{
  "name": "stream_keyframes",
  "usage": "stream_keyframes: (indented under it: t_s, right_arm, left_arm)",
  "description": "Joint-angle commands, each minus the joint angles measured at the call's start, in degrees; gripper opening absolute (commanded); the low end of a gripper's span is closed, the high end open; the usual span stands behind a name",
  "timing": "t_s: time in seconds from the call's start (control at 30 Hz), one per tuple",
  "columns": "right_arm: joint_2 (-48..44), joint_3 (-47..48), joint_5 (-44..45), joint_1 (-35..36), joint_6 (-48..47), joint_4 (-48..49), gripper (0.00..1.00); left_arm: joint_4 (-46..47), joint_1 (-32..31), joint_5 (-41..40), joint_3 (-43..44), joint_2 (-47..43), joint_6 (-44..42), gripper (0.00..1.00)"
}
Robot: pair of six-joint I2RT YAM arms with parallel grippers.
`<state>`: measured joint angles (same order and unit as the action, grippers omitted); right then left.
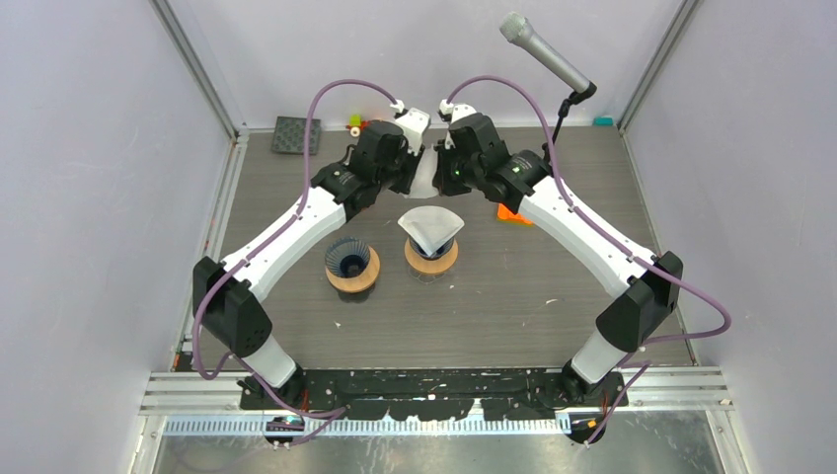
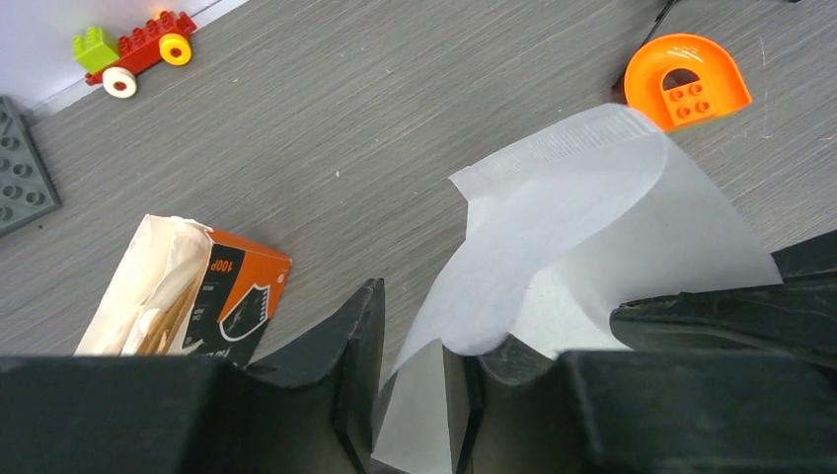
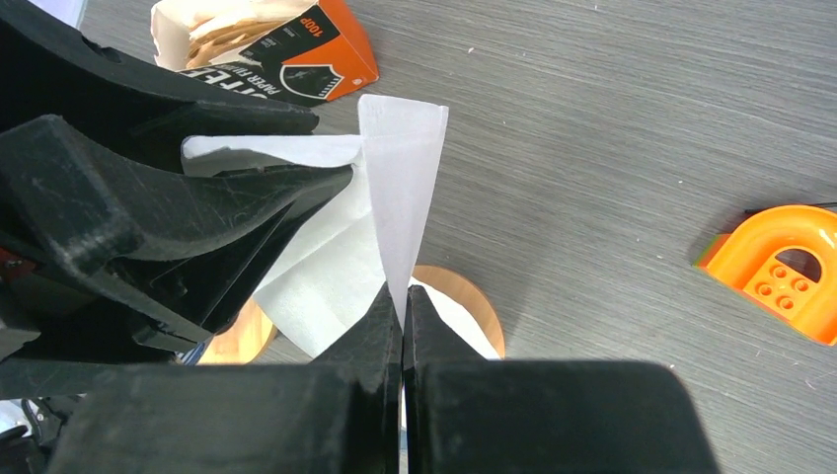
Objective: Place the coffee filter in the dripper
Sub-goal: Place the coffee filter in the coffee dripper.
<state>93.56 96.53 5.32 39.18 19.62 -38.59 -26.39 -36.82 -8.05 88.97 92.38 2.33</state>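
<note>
My right gripper is holding the filter, and the empty dripper (image 1: 348, 259) is standing on my left gripper's side. So next my left gripper grips the filter's edge (image 2: 416, 407) and takes the filter to the dripper.
A white paper coffee filter (image 1: 425, 176) hangs between both grippers above the back centre of the table. My right gripper (image 3: 403, 296) is shut on its folded edge (image 3: 400, 197). My left gripper (image 2: 415, 385) is open, its jaws a little apart, with the filter (image 2: 592, 217) passing between them and draped over the right finger (image 2: 494, 365). In the top view the left gripper (image 1: 413, 168) and right gripper (image 1: 441, 168) almost touch. An empty dark blue ribbed dripper (image 1: 352, 257) stands on a wooden base. Beside it, a second dripper (image 1: 431, 229) holds a white filter.
An open orange and black filter box (image 2: 212, 296) lies under the arms, also in the right wrist view (image 3: 286, 49). An orange arch brick (image 1: 510, 211), a toy car (image 1: 353, 123), a grey baseplate (image 1: 294, 135) and a microphone (image 1: 548, 54) are at the back.
</note>
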Motion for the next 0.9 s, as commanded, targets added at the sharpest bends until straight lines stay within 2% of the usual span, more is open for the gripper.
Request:
stream_keyframes:
  t_s: [0.0,0.3,0.47,0.63,0.73,0.87]
  right_arm:
    - [-0.33,1.17,1.75,0.26,-0.73,1.97,0.01]
    - [-0.31,1.05,-0.71,0.28,0.00,2.34,0.05]
    - [0.13,1.42,-1.31,0.28,0.16,2.14,0.03]
    - [0.28,1.44,-1.68,0.24,0.31,2.14,0.03]
    - [0.22,1.36,-2.72,0.19,0.33,2.21,0.04]
    - [-0.32,1.46,-4.51,0.14,0.05,2.25,0.12]
  left_arm:
    - [3.27,-0.25,-1.63,0.18,-2.99,-1.28,0.31]
    - [3.63,-0.27,0.57,-2.42,-7.21,0.06,0.46]
    - [3.49,-0.26,1.55,-2.68,-8.05,0.47,0.43]
    - [3.68,-0.21,2.56,-3.05,-8.09,0.75,0.31]
    - [3.78,-0.26,2.69,-3.41,-8.30,0.12,0.17]
    - [3.20,0.17,2.81,-4.49,-10.17,-1.32,0.00]
